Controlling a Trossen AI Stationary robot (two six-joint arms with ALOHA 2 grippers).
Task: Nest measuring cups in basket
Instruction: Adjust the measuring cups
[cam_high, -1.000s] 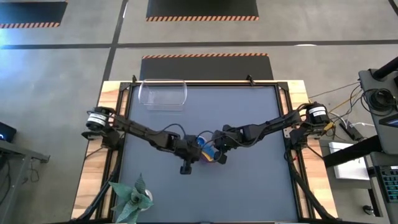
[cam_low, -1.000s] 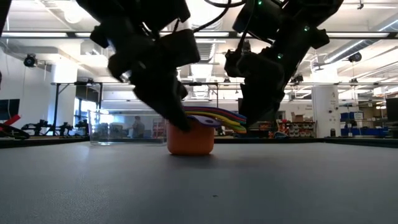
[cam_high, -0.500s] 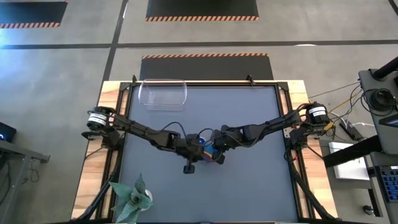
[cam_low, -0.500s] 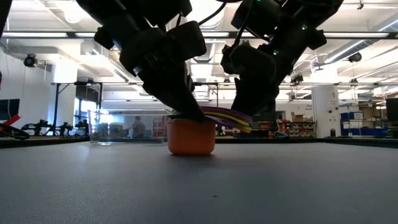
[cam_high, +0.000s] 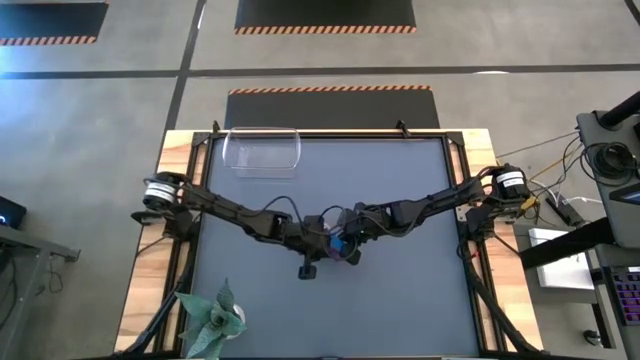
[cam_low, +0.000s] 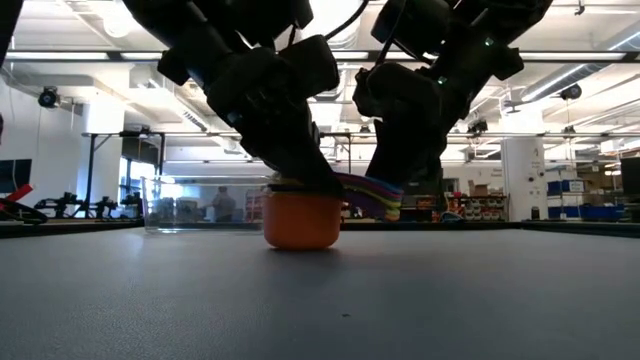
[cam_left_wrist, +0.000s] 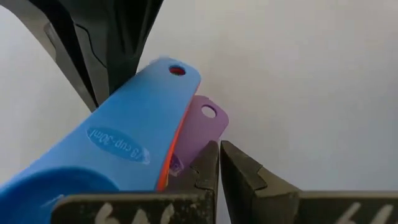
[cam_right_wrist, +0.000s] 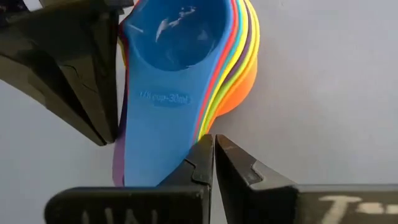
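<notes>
The fanned handles' side (cam_right_wrist: 120, 152) is crowded by my shut left gripper, so that gripper should first move back clear of the stack. My right gripper should then open and take the handles' ends (cam_left_wrist: 180, 84).
The measuring cups (cam_high: 340, 247) stand nested in one stack at the table's middle. The orange cup (cam_low: 302, 221) is outermost and rests on its base; the blue cup (cam_right_wrist: 171, 37) is on top. The flat handles (cam_low: 368, 190) fan out together, blue (cam_left_wrist: 134, 124) over purple (cam_left_wrist: 202, 124). My left gripper (cam_left_wrist: 219, 163) is shut beside the handles, slanting down over the stack. My right gripper (cam_right_wrist: 214, 158) is shut at the other side of the handles. The clear basket (cam_high: 262, 152) stands at the far left, holding no cups. My left gripper touches the purple handle's side edge (cam_left_wrist: 193, 152) with the outer side of one finger (cam_left_wrist: 202, 174), slanting down from the table's left. The stack stays on the table. My right gripper lies with the outer side of one finger (cam_right_wrist: 196, 165) against the fanned handles' edges (cam_right_wrist: 202, 124), coming from the table's right. It pinches nothing.
A green toy plant (cam_high: 212, 318) stands at the near left corner. The basket (cam_low: 200, 205) shows behind the stack in the low view. Bare grey table lies in front of the stack and toward the right.
My left gripper has moved toward the table's right, over the stack, and my right gripper has closed in from the other side. The fanned handles have been pressed closer together and tipped lower. The orange cup has slid slightly toward the table's left.
</notes>
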